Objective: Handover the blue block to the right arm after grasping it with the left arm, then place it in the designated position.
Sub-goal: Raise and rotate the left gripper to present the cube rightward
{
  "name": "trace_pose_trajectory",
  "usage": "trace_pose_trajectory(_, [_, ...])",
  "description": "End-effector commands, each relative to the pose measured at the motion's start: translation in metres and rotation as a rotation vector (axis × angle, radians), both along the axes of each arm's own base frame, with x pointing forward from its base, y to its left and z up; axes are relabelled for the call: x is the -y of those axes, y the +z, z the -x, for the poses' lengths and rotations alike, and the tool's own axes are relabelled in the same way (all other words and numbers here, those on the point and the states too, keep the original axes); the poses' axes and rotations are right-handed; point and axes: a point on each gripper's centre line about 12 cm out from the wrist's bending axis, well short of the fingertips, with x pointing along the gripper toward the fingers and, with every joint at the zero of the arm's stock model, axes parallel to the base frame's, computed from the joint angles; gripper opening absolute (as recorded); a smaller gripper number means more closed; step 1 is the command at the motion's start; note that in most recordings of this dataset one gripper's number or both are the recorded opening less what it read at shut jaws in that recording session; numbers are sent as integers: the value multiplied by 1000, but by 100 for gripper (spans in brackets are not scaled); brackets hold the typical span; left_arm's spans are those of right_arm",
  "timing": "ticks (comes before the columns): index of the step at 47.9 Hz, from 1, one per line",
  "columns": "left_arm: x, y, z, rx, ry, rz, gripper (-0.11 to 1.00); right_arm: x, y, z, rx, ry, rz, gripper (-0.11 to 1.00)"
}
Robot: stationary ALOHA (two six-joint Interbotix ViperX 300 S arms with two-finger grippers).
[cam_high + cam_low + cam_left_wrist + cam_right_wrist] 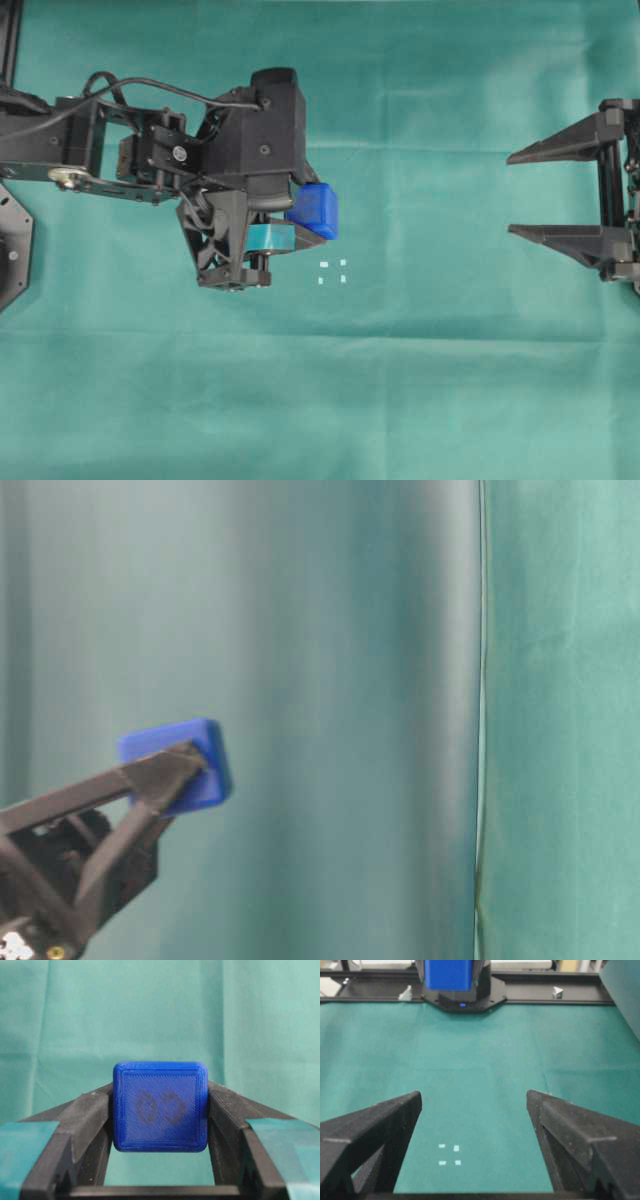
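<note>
The blue block in my left gripper [318, 210] points down at the cloth, so before the handover I should tip it up toward my open right gripper [562, 193].
The blue block [315, 209] is held off the cloth between the teal-taped fingers of my left gripper [310, 215], which is shut on it. In the left wrist view the blue block [160, 1106] fills the gap between the two fingertips, a faint dark mark on its face. From table level, the blue block [180, 763] sits at the fingertip, raised in the air. My right gripper [510, 194] stands open at the right edge, far from the block, nothing between its plain black fingers [380, 1125]. The designated position [333, 272] is four white marks just right of and below the left gripper.
Green cloth [450, 380] covers the whole table. A black frame rail [545, 987] runs along the far side in the right wrist view, where the blue block [447, 975] shows at the top. A green backdrop [560, 720] stands behind.
</note>
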Motion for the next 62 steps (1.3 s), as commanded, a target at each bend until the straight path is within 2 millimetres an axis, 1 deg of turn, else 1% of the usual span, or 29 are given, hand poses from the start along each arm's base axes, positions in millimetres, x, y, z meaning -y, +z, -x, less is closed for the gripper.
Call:
trace_pose_trajectory(1, [-1,23,3,55,2,-4,46,0,11,-3,28,-1,1,93])
trace_pose_trajectory(62, [-3,23,3,54,7,-4,47,0,11,-3,15,-1,-1,93])
